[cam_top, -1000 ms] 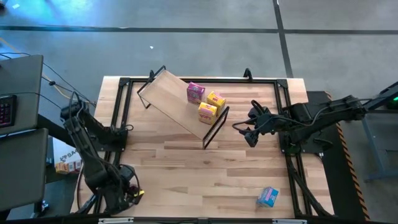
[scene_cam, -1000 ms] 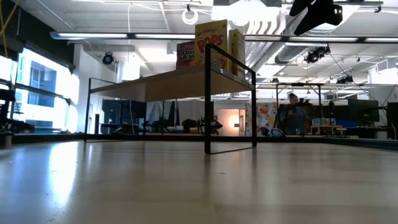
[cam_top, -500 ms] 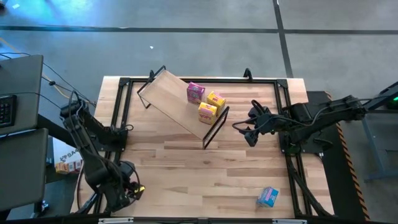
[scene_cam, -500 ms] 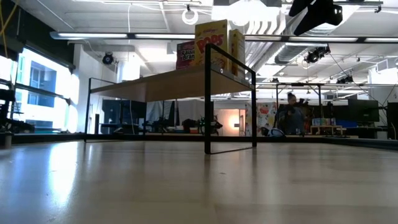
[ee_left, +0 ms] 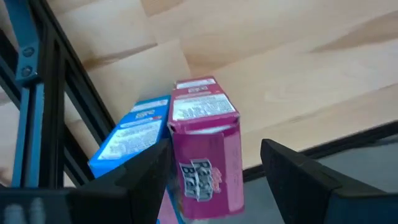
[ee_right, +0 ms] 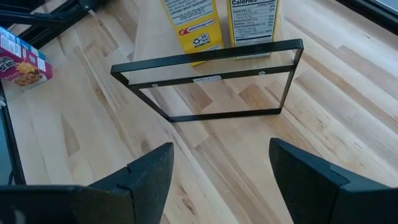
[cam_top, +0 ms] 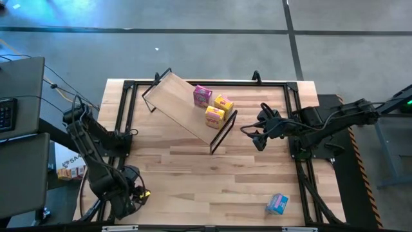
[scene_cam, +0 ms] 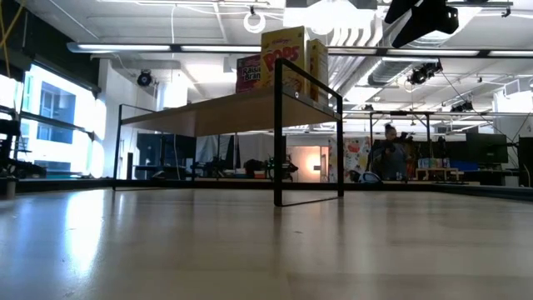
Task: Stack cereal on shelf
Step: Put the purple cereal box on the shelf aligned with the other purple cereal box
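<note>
A seam runs (ee_left: 170, 118) between the magenta box (ee_left: 207, 149) and the light blue box, so I expect the magenta box to come away alone and leave the light blue box behind when the robot lifts it.
The shelf (cam_top: 183, 106) stands slantwise on the far half of the table. On its right end stand one magenta box (cam_top: 202, 96) and two yellow boxes (cam_top: 223, 103) (cam_top: 214, 116); they also show in the low view (scene_cam: 283, 54). My left gripper (cam_top: 134, 193) is open at the near left corner. In its wrist view a second magenta box (ee_left: 205, 149) stands between its fingers (ee_left: 149, 177), with a light blue box (ee_left: 134, 134) beside it. Whether a finger touches the magenta box, I cannot tell. Another light blue box (cam_top: 277, 204) lies near the front right. My right gripper (cam_top: 257, 134) is open and empty, right of the shelf.
Black frame bars (cam_top: 122, 116) run along the table's left, far and right sides, and one bar (ee_left: 37, 93) passes close by the left gripper. The shelf's black wire leg (ee_right: 205, 81) stands in front of the right gripper. Bare tabletop (cam_top: 212, 174) lies between the arms.
My left gripper has crept a little toward the table's far edge at the near left corner. The right arm and the boxes on the shelf have kept still.
</note>
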Tool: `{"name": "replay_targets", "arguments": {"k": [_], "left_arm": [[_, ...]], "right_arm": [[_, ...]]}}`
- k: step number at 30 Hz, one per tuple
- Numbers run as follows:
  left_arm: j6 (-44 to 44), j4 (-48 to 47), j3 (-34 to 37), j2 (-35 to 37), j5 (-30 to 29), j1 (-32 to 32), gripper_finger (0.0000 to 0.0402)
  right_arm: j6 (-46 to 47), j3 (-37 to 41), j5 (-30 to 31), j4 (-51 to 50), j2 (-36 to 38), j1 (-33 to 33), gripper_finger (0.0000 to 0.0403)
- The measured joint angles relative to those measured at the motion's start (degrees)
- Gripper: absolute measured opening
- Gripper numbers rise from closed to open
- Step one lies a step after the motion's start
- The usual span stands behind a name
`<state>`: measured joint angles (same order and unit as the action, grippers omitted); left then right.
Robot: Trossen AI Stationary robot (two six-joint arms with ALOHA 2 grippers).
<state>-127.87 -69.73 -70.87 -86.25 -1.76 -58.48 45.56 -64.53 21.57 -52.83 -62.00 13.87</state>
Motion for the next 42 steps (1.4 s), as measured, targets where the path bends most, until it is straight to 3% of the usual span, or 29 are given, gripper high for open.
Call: {"name": "replay_targets", "arguments": {"k": [26,32,38,42], "left_arm": [[-1.4,6.1,0.0,-8.1,4.1,0.0,0.0233],[-1.1,6.9,0.0,-9.2,4.2,0.3,0.02],[-1.0,6.7,0.0,-9.0,4.1,0.8,0.0139],[3.8,6.7,-1.6,-5.8,3.6,1.6,0.0112]], "right_arm": [[0.5,0.0,2.2,0.4,0.0,0.0,0.0256],[-0.6,0.0,2.4,0.4,0.0,0.0,0.0256],[-1.1,0.0,2.4,0.4,0.0,0.0,0.0256],[-2.0,0.0,2.4,0.4,0.0,0.0,0.0256]]}}
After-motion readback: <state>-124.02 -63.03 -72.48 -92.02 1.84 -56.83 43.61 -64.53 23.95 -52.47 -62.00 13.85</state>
